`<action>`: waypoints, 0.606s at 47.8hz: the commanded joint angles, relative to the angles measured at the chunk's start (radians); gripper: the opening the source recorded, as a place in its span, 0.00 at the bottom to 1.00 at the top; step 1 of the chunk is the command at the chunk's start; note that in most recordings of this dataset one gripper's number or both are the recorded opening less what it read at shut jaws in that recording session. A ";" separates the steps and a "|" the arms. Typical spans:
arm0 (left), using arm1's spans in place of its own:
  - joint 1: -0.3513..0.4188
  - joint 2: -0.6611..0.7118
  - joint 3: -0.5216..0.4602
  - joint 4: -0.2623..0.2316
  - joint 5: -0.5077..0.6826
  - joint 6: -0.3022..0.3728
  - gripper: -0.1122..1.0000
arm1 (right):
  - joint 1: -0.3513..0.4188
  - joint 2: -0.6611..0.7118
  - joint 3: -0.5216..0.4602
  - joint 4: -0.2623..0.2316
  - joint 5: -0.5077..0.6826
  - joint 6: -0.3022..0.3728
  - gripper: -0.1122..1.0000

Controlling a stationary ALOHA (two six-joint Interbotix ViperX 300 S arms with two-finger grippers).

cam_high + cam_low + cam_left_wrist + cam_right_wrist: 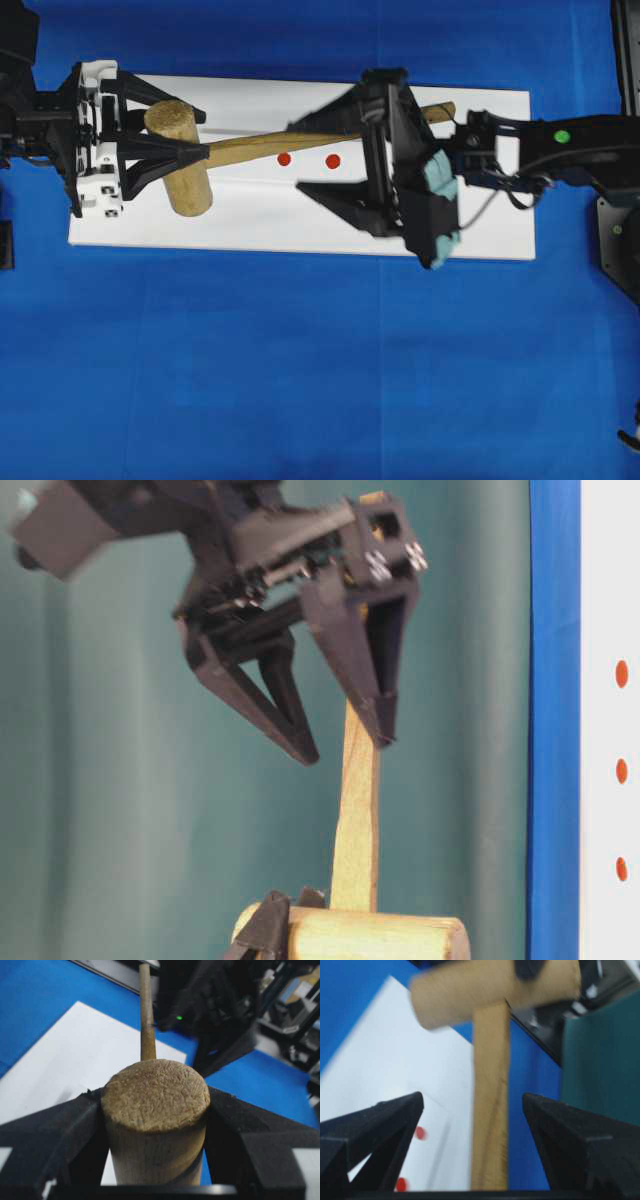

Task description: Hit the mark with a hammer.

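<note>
The robot's left gripper is closed on the hammer's head [187, 190], the end that must hit, so next the right gripper closes firmly on the hammer's handle [285, 143] before the left gripper opens.
The mallet [178, 160] is light wood, and its handle [260, 146] runs right over the white block [250, 215]. My left gripper [170, 152] is shut on the mallet head [156, 1095] and holds it above the block. My right gripper [298, 157] is open, with a finger on either side of the handle [490, 1110] and not clamping it. Two red dots show overhead; the right one is between my right gripper's fingers, the left one by its fingertips. The third dot is hidden under the mallet's handle. All three dots show at table level, with the mark [621, 771] in the middle.
The block lies on a blue tabletop [300, 380]. The other visible dot [284, 158] sits left of the one between my right gripper's fingers. My right arm [560, 150] reaches in from the right edge. A teal backdrop [120, 830] stands behind the mallet in the table-level view.
</note>
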 commanded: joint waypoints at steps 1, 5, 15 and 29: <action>0.002 -0.015 -0.015 0.003 0.005 0.058 0.51 | 0.012 -0.049 -0.023 0.018 0.041 0.021 0.93; -0.005 -0.015 -0.015 0.003 0.029 0.146 0.51 | 0.018 -0.066 -0.025 0.041 0.072 0.055 0.94; -0.037 -0.017 -0.014 0.000 0.071 0.370 0.51 | 0.018 -0.069 -0.029 0.057 0.114 0.130 0.94; -0.057 -0.021 -0.014 0.002 0.075 0.397 0.51 | 0.015 -0.051 -0.040 0.057 0.147 0.225 0.93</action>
